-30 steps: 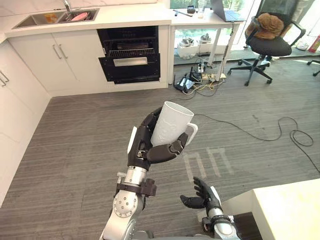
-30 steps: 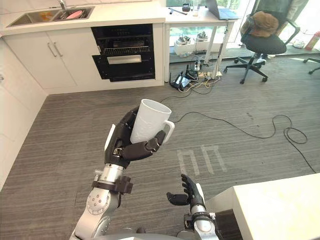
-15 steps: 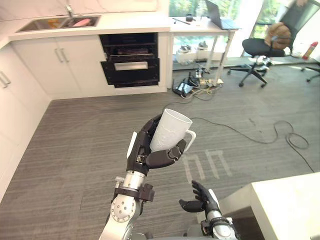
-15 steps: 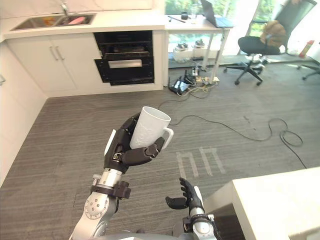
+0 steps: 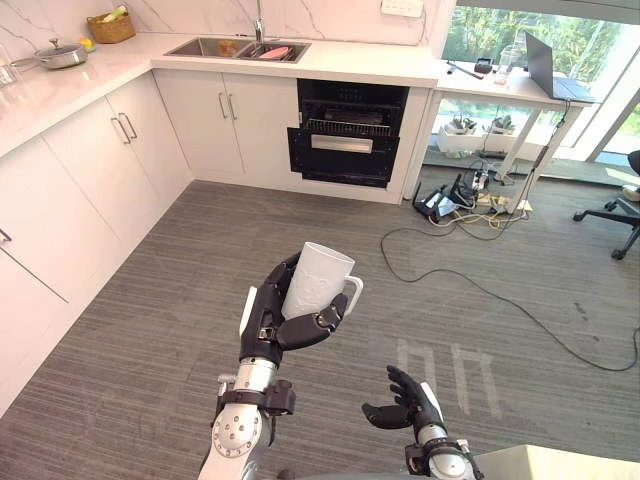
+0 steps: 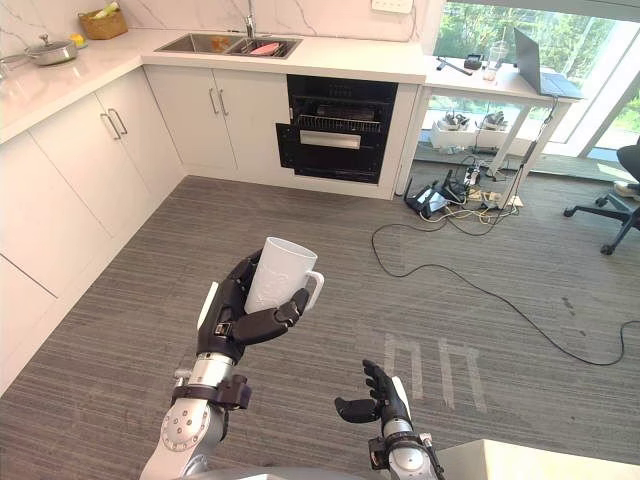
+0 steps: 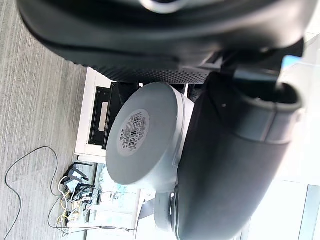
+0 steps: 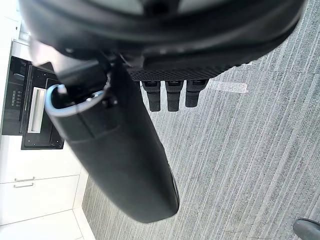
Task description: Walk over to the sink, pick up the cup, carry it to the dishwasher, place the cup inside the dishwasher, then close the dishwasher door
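Observation:
Only wires [image 5: 349,128] can be seen over the dishwasher's upright door [image 5: 342,158]. I should expect a drawer with an empty rack when I bring the cup over.
A tall white cup [image 5: 318,280] with a handle is held upright over the grey floor, my left hand [image 5: 272,322] shut round its side. In the left wrist view the cup's base [image 7: 142,135] shows past my thumb [image 7: 235,150]. The black dishwasher [image 5: 346,135] stands under the far counter with its door partly open, well ahead of the cup. The steel sink [image 5: 236,47] is set in the counter just left of it. My right hand [image 5: 405,406] hangs low near the bottom edge, open and holding nothing, its fingers [image 8: 172,95] relaxed.
White cabinets [image 5: 70,190] run along the left, with a pot [image 5: 62,55] and a basket [image 5: 110,25] on their counter. A desk with a laptop [image 5: 555,80] stands right of the dishwasher, with cables [image 5: 470,205] on the floor below. An office chair [image 5: 625,210] is at the right edge.
The camera has turned, so the whole scene has shifted: the left cabinets come into view and the chair slides to the right edge. The cup stays in my left hand.

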Motion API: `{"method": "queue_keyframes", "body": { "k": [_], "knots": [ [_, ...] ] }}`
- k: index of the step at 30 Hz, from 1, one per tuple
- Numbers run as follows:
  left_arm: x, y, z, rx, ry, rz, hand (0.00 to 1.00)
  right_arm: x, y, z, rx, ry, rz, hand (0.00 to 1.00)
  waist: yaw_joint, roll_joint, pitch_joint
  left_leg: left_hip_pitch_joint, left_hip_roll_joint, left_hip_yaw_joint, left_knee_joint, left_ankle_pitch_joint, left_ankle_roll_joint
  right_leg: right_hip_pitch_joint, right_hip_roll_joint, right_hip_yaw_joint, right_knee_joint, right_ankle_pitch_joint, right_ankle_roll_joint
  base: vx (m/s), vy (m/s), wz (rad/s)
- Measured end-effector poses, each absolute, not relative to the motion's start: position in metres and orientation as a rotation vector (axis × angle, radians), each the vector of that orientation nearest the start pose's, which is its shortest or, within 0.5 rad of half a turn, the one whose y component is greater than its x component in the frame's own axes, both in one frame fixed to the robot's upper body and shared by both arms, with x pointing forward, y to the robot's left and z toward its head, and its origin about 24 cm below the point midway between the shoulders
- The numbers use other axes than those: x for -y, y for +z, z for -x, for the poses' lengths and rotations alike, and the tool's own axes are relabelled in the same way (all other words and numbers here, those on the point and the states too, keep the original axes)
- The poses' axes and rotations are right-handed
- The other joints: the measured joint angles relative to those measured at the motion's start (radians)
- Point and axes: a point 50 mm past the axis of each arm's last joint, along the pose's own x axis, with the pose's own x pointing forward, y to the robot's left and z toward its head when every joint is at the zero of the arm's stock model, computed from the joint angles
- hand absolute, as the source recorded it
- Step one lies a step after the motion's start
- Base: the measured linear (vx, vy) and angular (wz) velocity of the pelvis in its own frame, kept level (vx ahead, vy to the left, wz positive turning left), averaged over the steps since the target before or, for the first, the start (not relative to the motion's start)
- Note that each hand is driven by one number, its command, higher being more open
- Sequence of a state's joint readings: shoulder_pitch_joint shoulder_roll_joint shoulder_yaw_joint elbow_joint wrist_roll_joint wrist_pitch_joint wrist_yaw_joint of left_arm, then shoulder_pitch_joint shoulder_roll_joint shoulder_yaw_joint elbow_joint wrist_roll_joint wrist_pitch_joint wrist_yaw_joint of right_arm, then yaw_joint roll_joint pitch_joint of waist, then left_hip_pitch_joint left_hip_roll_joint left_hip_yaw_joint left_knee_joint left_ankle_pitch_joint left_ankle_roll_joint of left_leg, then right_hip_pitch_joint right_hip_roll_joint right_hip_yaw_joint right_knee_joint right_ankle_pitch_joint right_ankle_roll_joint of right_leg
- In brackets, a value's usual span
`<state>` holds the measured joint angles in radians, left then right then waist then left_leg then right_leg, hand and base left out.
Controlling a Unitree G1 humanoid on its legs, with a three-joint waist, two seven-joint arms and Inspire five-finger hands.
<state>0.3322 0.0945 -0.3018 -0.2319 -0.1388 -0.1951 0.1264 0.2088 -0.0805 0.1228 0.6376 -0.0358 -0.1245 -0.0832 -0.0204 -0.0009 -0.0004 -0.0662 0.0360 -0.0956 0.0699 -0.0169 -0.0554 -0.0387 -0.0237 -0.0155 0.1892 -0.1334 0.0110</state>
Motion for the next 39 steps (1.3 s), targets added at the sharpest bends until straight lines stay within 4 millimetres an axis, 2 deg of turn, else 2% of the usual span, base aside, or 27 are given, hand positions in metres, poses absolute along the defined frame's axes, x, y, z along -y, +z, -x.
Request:
{"method": "queue_keyframes", "body": {
  "k": [3, 6, 8, 12, 16, 19, 20, 22, 25, 27, 28, 30, 32, 33, 34, 35, 36, 37, 38, 39],
  "knots": [
    [-0.118, 0.040, -0.183, 0.062, -0.071, 0.146, 0.30, 0.163, -0.120, -0.133, -0.720, -0.009, 0.145, 0.90, -0.001, 0.002, -0.003, 0.026, 0.010, 0.031, -0.015, 0.000, -0.001, 0.009, 0.006, 0.029, -0.016, 0.008, 0.000, 0.01, -0.003, -0.27],
    [-0.112, 0.034, -0.184, 0.035, -0.080, 0.179, 0.30, 0.165, -0.125, -0.118, -0.760, -0.028, 0.137, 0.90, -0.026, -0.003, -0.020, 0.046, 0.018, 0.054, -0.035, 0.000, -0.001, 0.045, 0.004, 0.015, -0.063, 0.023, 0.000, 0.04, -0.006, -0.02],
    [-0.105, 0.026, -0.188, -0.005, -0.092, 0.207, 0.30, 0.167, -0.127, -0.112, -0.778, -0.054, 0.125, 0.90, -0.034, -0.003, -0.027, 0.059, 0.028, 0.110, -0.046, 0.000, -0.001, 0.060, -0.002, 0.012, -0.077, 0.024, 0.002, 0.03, 0.008, 0.01],
    [-0.105, 0.014, -0.192, -0.058, -0.091, 0.220, 0.30, 0.167, -0.127, -0.113, -0.779, -0.111, 0.070, 0.90, -0.049, -0.003, -0.032, 0.069, 0.026, 0.137, -0.064, 0.019, -0.007, 0.091, -0.013, -0.011, -0.121, 0.034, 0.014, 0.05, 0.013, 0.17],
    [-0.110, 0.007, -0.195, -0.090, -0.080, 0.223, 0.30, 0.169, -0.123, -0.129, -0.744, -0.156, 0.049, 0.90, -0.046, 0.000, -0.023, 0.055, 0.015, 0.135, -0.100, 0.067, -0.006, 0.091, -0.024, -0.074, -0.121, 0.034, 0.014, -0.02, -0.004, 0.51],
    [-0.115, 0.009, -0.196, -0.083, -0.049, 0.222, 0.30, 0.172, -0.115, -0.149, -0.686, -0.159, 0.058, 0.90, -0.020, 0.006, 0.004, 0.025, 0.012, 0.109, -0.084, 0.081, -0.006, 0.093, -0.023, -0.123, -0.112, 0.028, 0.007, -0.12, -0.032, 0.56],
    [-0.117, 0.010, -0.197, -0.075, -0.039, 0.223, 0.30, 0.174, -0.111, -0.157, -0.662, -0.165, 0.061, 0.90, -0.010, 0.007, 0.032, -0.006, 0.010, 0.085, -0.040, 0.065, -0.006, 0.095, -0.023, -0.160, -0.098, 0.021, 0.004, -0.21, -0.038, 0.78],
    [-0.117, 0.011, -0.197, -0.071, -0.031, 0.229, 0.30, 0.177, -0.108, -0.162, -0.647, -0.174, 0.065, 0.90, 0.003, 0.015, 0.066, -0.047, 0.019, 0.108, 0.022, 0.032, 0.002, 0.101, -0.024, -0.202, -0.082, 0.005, 0.009, -0.17, -0.026, 0.77],
    [-0.119, 0.012, -0.198, -0.067, -0.012, 0.242, 0.30, 0.181, -0.105, -0.165, -0.628, -0.192, 0.071, 0.90, 0.008, 0.030, 0.086, -0.077, 0.048, 0.209, 0.047, 0.027, 0.007, 0.106, -0.037, -0.259, -0.079, -0.011, 0.008, -0.04, 0.008, 0.58],
    [-0.121, 0.016, -0.200, -0.049, 0.000, 0.260, 0.30, 0.182, -0.102, -0.168, -0.614, -0.202, 0.076, 0.90, 0.007, 0.034, 0.091, -0.106, 0.075, 0.290, 0.099, 0.022, 0.020, 0.105, -0.053, -0.297, -0.054, -0.025, 0.024, 0.08, 0.032, 0.53],
    [-0.121, 0.020, -0.200, -0.035, -0.001, 0.265, 0.30, 0.183, -0.100, -0.170, -0.601, -0.206, 0.078, 0.90, 0.016, 0.033, 0.092, -0.118, 0.070, 0.298, 0.125, 0.011, 0.034, 0.098, -0.068, -0.304, -0.030, -0.041, 0.033, 0.11, 0.050, 0.35],
    [-0.120, 0.025, -0.201, -0.010, -0.005, 0.273, 0.30, 0.184, -0.093, -0.177, -0.560, -0.209, 0.078, 0.90, 0.029, 0.034, 0.092, -0.133, 0.059, 0.298, 0.155, -0.005, 0.036, 0.088, -0.089, -0.305, -0.009, -0.060, 0.048, 0.15, 0.072, 0.12],
    [-0.120, 0.032, -0.202, 0.016, -0.007, 0.281, 0.30, 0.181, -0.085, -0.189, -0.516, -0.202, 0.074, 0.90, 0.034, 0.031, 0.094, -0.140, 0.041, 0.301, 0.199, -0.051, 0.045, 0.084, -0.119, -0.306, 0.021, -0.087, 0.067, 0.18, 0.109, 0.05],
    [-0.119, 0.033, -0.202, 0.021, -0.007, 0.283, 0.30, 0.180, -0.083, -0.192, -0.507, -0.199, 0.073, 0.90, 0.034, 0.027, 0.096, -0.141, 0.034, 0.304, 0.220, -0.073, 0.047, 0.084, -0.132, -0.305, 0.038, -0.101, 0.075, 0.16, 0.142, -0.02],
    [-0.119, 0.035, -0.201, 0.031, -0.010, 0.288, 0.30, 0.177, -0.081, -0.196, -0.492, -0.193, 0.067, 0.90, 0.033, 0.017, 0.102, -0.141, 0.019, 0.310, 0.259, -0.125, 0.060, 0.084, -0.164, -0.302, 0.092, -0.137, 0.092, 0.17, 0.164, -0.06],
    [-0.117, 0.037, -0.201, 0.039, -0.020, 0.297, 0.30, 0.178, -0.079, -0.199, -0.484, -0.190, 0.072, 0.90, 0.032, 0.014, 0.105, -0.129, 0.004, 0.315, 0.290, -0.168, 0.066, 0.060, -0.200, -0.284, 0.192, -0.160, 0.107, 0.18, 0.172, -0.06],
    [-0.115, 0.037, -0.201, 0.039, -0.019, 0.304, 0.30, 0.179, -0.079, -0.199, -0.483, -0.188, 0.075, 0.90, 0.032, 0.015, 0.104, -0.124, -0.002, 0.315, 0.298, -0.179, 0.074, 0.035, -0.214, -0.273, 0.258, -0.160, 0.106, 0.21, 0.194, 0.05],
    [-0.115, 0.040, -0.201, 0.050, -0.023, 0.306, 0.30, 0.177, -0.078, -0.199, -0.481, -0.186, 0.076, 0.90, 0.024, 0.016, 0.103, -0.100, -0.027, 0.307, 0.300, -0.194, 0.076, -0.013, -0.251, -0.252, 0.411, -0.155, 0.100, 0.33, 0.243, 0.26],
    [-0.115, 0.043, -0.201, 0.063, -0.028, 0.304, 0.30, 0.175, -0.079, -0.198, -0.485, -0.184, 0.070, 0.90, 0.010, -0.007, 0.114, -0.064, -0.051, 0.290, 0.296, -0.210, 0.092, -0.067, -0.277, -0.203, 0.564, -0.113, 0.065, 0.36, 0.231, 0.39],
    [-0.116, 0.044, -0.201, 0.065, -0.028, 0.300, 0.30, 0.174, -0.080, -0.197, -0.489, -0.186, 0.064, 0.90, 0.003, -0.010, 0.115, -0.052, -0.053, 0.279, 0.295, -0.221, 0.101, -0.096, -0.274, -0.173, 0.622, -0.116, 0.058, 0.33, 0.161, 0.47]
  ]
}}
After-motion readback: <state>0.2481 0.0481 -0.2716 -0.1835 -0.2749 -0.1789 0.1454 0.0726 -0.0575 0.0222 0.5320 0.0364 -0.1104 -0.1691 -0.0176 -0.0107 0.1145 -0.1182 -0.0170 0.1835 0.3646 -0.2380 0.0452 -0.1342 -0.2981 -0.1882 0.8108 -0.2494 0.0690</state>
